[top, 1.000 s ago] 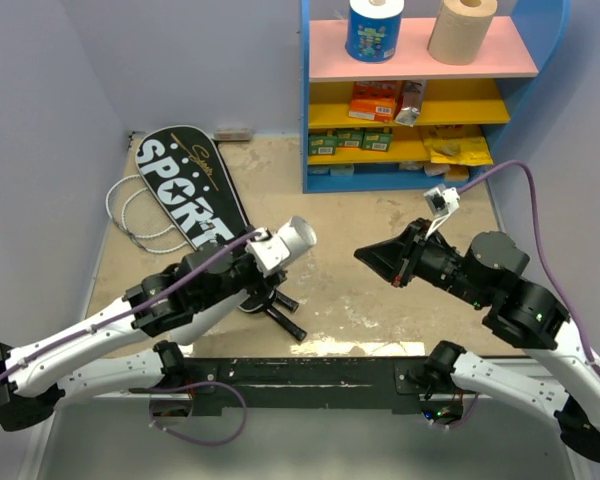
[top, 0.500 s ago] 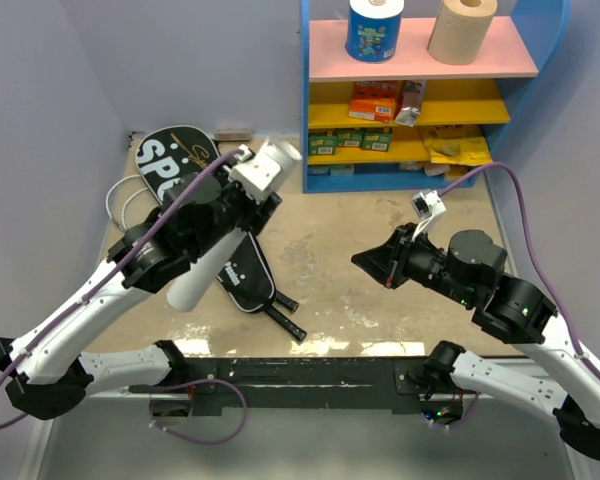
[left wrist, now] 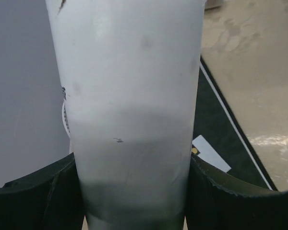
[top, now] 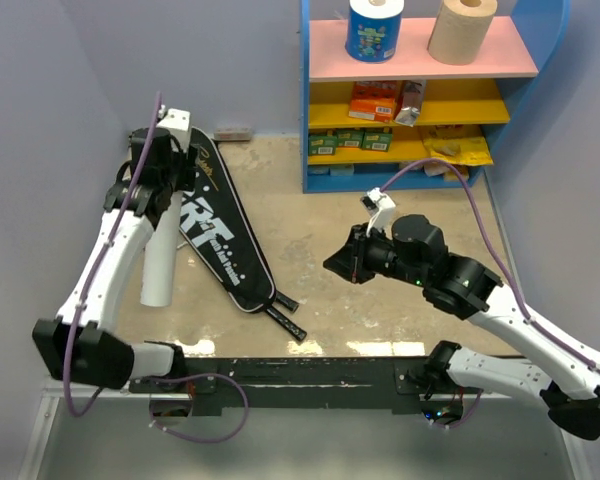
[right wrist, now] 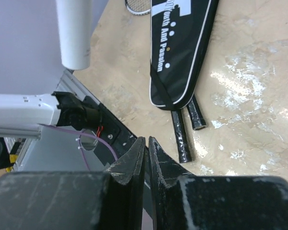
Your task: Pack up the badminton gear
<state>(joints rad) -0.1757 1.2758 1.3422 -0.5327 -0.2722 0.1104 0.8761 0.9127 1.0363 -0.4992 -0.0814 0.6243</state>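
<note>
Next, my left gripper lays the long white tube [top: 160, 260] along the grey wall first, since the tube hangs over the racket next to the black cover.
My left gripper [top: 158, 203] is shut on the long white tube [top: 158, 268], which hangs nearly upright at the far left beside the wall. In the left wrist view the tube [left wrist: 129, 96] fills the frame, with both fingers [left wrist: 38, 196] pressed on its sides. The black "SPORT" cover [top: 216, 243] lies slantwise on the floor just right of the tube, and two black racket handles [top: 282, 316] stick out of its near end. My right gripper [top: 332, 263] hovers right of the cover, jaws together on nothing. Its wrist view shows the cover [right wrist: 182, 48], the handles [right wrist: 182, 136], the tube's end [right wrist: 74, 33] and a bit of racket strings [right wrist: 137, 5].
A blue shelf unit [top: 305, 120] stands at the back right with paper rolls [top: 462, 30] on top and orange and yellow packets [top: 372, 100] on its lower boards. The grey wall [top: 50, 150] runs close along the left. A black rail [top: 310, 368] runs along the near edge.
The left arm has swung the tube from the middle of the floor up and over to the far left, turning it upright. The right arm has reached further left.
</note>
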